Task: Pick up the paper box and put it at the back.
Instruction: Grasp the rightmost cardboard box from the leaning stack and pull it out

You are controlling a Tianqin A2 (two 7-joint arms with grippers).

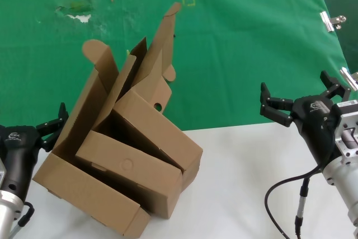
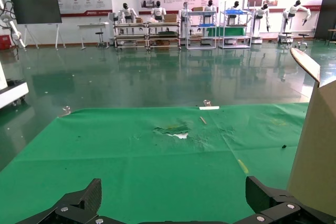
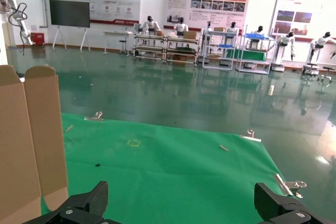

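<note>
Next, I swing my right gripper round and take the paper box by its near end point(image 1: 193, 166), because that gripper is pointing past the paper box toward the green cloth point(image 1: 246, 48).
Several brown cardboard boxes stand nested in a tilted pile at the left, on the line between cloth and table. The one farthest right, the paper box point(image 1: 162, 135), has its lid raised and a flap with a round hole point(image 1: 158, 106). The green cloth, the back point(image 1: 251, 37), lies behind it. My left gripper point(image 1: 53, 124) is open and empty just left of the pile; its wrist view point(image 2: 173, 192) shows a box wall point(image 2: 315, 140). My right gripper point(image 1: 299, 90) is open and empty well to the right; its wrist view point(image 3: 181, 195) shows box flaps point(image 3: 31, 145).
The white tabletop point(image 1: 240, 194) fills the front. Metal clips point(image 1: 330, 22) hold the cloth's right edge. The cloth has a whitish scuff point(image 1: 78, 15) and small tape marks point(image 1: 189, 1). A black cable point(image 1: 279, 194) loops under the right arm.
</note>
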